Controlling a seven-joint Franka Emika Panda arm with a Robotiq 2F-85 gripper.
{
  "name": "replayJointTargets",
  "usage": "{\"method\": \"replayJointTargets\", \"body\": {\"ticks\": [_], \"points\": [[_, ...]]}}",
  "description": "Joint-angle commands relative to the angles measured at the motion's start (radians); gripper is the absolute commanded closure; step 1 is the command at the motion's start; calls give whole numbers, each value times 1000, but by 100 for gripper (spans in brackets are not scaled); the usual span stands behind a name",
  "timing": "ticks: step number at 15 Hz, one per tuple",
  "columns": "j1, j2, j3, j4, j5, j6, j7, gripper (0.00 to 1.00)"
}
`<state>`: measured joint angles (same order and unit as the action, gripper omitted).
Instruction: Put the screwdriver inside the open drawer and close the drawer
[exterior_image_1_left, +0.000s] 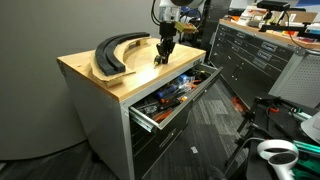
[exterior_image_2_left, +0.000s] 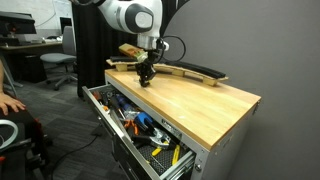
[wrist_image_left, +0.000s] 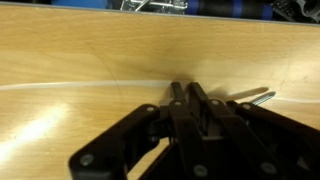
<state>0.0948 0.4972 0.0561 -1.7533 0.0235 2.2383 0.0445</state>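
The robot's gripper should open, turn and grip the screwdriver across its handle, because the screwdriver's shaft (wrist_image_left: 262, 98) lies along the line on which the gripper closes.
My gripper (exterior_image_1_left: 163, 57) stands straight down on the wood top of the cabinet, near its front edge, in both exterior views (exterior_image_2_left: 146, 78). In the wrist view the fingers (wrist_image_left: 187, 94) are drawn together. The screwdriver's thin metal shaft (wrist_image_left: 258, 97) sticks out to their right, low over the wood; its handle is hidden behind the fingers. The top grey drawer (exterior_image_1_left: 186, 103) is pulled wide open below the front edge and is full of mixed tools; it also shows in an exterior view (exterior_image_2_left: 99, 111). Its contents peek in at the top of the wrist view (wrist_image_left: 160, 6).
Big curved black arc pieces (exterior_image_1_left: 115, 52) lie on the wood top beside the gripper, also seen in an exterior view (exterior_image_2_left: 190, 70). A dark drawer cabinet (exterior_image_1_left: 250, 50) stands behind. An office chair (exterior_image_2_left: 60, 62) and a person's hand (exterior_image_2_left: 10, 101) are off to one side.
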Motion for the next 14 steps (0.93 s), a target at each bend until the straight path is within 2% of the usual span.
{"method": "replayJointTargets", "body": {"ticks": [1,4,8,11,13,14], "points": [[12,-25,-4,-13,-6,24,42,54],[23,-41,-12,-4,0,-29,113,29],[25,-66,-8,4,25,-104,208,1],[32,-76,-7,-12,7,-45,222,0],[17,-58,6,13,59,-89,224,0],[21,-59,2,2,72,-53,254,0]]}}
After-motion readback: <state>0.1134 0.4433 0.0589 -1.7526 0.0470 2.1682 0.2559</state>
